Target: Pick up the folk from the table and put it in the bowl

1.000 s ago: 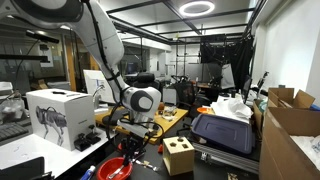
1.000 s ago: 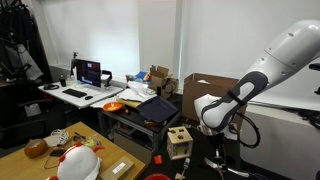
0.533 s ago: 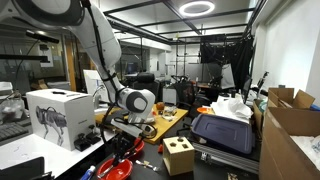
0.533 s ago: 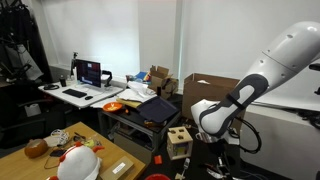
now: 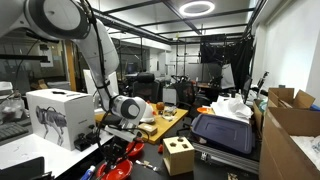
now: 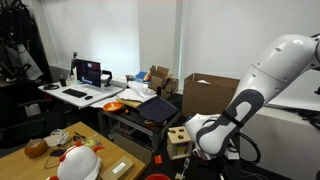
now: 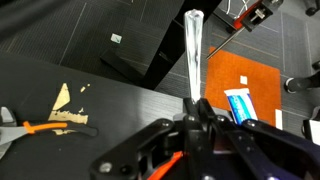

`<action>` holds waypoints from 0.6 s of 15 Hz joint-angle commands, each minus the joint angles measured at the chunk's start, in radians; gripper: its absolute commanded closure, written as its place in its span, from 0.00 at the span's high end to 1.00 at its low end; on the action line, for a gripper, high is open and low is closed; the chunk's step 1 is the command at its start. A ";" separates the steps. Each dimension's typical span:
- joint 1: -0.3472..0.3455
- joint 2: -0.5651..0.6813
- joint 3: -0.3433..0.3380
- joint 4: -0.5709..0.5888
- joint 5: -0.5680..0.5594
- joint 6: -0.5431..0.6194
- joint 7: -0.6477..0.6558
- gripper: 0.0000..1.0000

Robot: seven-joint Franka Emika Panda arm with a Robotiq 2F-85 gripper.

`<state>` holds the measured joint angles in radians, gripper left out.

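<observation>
The fork [image 7: 194, 55] sticks out free from my gripper, and the red bowl [image 5: 116, 171] below it is open. I should keep going down until the fork is inside the bowl's rim.
My gripper [image 7: 195, 105] is shut on the fork [image 7: 193, 50]. The fork's silver handle sticks out straight from between the fingers in the wrist view. Beyond it lie a dark table top and an orange patch [image 7: 250, 85] with a blue and white tube [image 7: 240, 103] on it. In an exterior view the gripper [image 5: 125, 150] hangs low, just above the red bowl [image 5: 113, 171] on the dark table. In an exterior view the arm's wrist [image 6: 215, 135] shows at the lower right, with the fingers hidden. The fork is too small to see in both exterior views.
A wooden block with holes [image 5: 179, 157] stands right of the bowl and shows in both exterior views [image 6: 179, 141]. A white box [image 5: 57, 115] stands to the left and a dark case [image 5: 222, 133] to the right. An orange-handled tool [image 7: 50, 127] lies on the dark table.
The arm has swung lower and toward the red bowl, carrying the fork down with it. The fork stays gripped.
</observation>
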<state>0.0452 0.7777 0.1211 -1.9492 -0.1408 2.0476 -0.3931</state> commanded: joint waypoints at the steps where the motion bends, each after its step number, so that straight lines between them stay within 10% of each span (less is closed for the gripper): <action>1: 0.040 0.053 0.003 0.049 -0.048 -0.031 0.013 0.02; 9: 0.096 0.120 0.016 0.135 -0.062 -0.052 0.024 0.02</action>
<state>0.1322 0.8770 0.1278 -1.8636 -0.1849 2.0439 -0.3904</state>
